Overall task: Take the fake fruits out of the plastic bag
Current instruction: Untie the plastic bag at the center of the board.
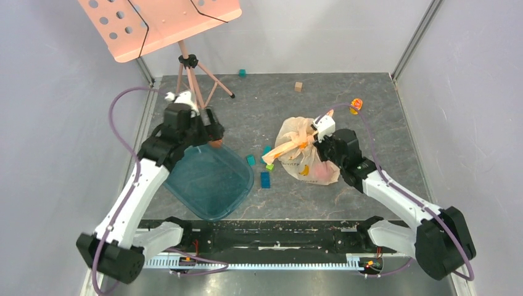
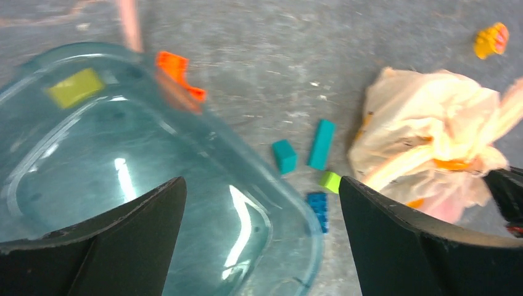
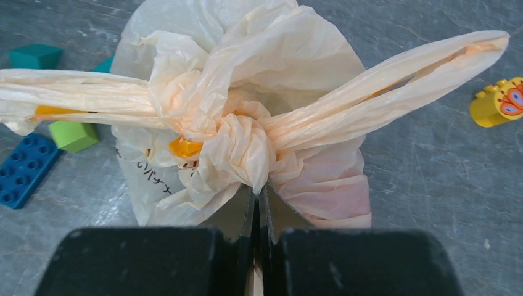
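My right gripper holds the bag's fold (image 3: 248, 151) below the knot, so my left gripper keeps heading to the free plastic (image 1: 297, 131) between the bag's handles until closing there.
The peach-beige plastic bag (image 1: 296, 151) lies on the grey table right of centre, its handles tied in a knot. It also shows in the left wrist view (image 2: 432, 117) and the right wrist view (image 3: 247, 80). My right gripper (image 1: 319, 139) (image 3: 258, 188) is shut on a fold of the bag just below the knot. The fake fruits are hidden inside the bag; only a faint pink tint (image 3: 327, 185) shows through the plastic. My left gripper (image 1: 213, 132) (image 2: 259, 185) is open and empty above the far edge of the teal tray (image 1: 210, 182) (image 2: 61, 154).
Small blocks lie between tray and bag: teal (image 1: 251, 160), green (image 1: 269, 166), blue (image 1: 265, 179). A yellow-orange toy (image 1: 356, 105) lies behind the bag. A tan cube (image 1: 298, 86) and a teal cube (image 1: 242, 72) lie at the back. A music stand (image 1: 191, 74) stands back left.
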Controlling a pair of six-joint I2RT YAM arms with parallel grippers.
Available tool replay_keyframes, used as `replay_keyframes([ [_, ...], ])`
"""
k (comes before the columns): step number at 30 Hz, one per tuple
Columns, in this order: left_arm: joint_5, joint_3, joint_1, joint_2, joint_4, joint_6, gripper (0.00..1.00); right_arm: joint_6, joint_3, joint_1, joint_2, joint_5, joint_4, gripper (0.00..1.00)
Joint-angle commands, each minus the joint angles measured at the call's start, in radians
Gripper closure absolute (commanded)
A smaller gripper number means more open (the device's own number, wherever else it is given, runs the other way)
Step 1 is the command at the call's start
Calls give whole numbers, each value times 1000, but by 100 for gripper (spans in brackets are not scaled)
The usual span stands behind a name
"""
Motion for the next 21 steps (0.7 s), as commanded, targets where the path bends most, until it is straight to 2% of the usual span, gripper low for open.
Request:
replay_keyframes([
  [1,-4,134,-198,150,103,-111,1,52,-85,0,-95,-137,167,100],
  [6,88,189,-326,336,215,-244,6,80,-150,0,-132,-198,240,100],
  [12,125,314,-420,554,246,-300,7,96,-187,9,-125,-267,288,100],
  [21,110,382,-498,662,261,-376,8,96,-210,23,-121,-265,307,100],
])
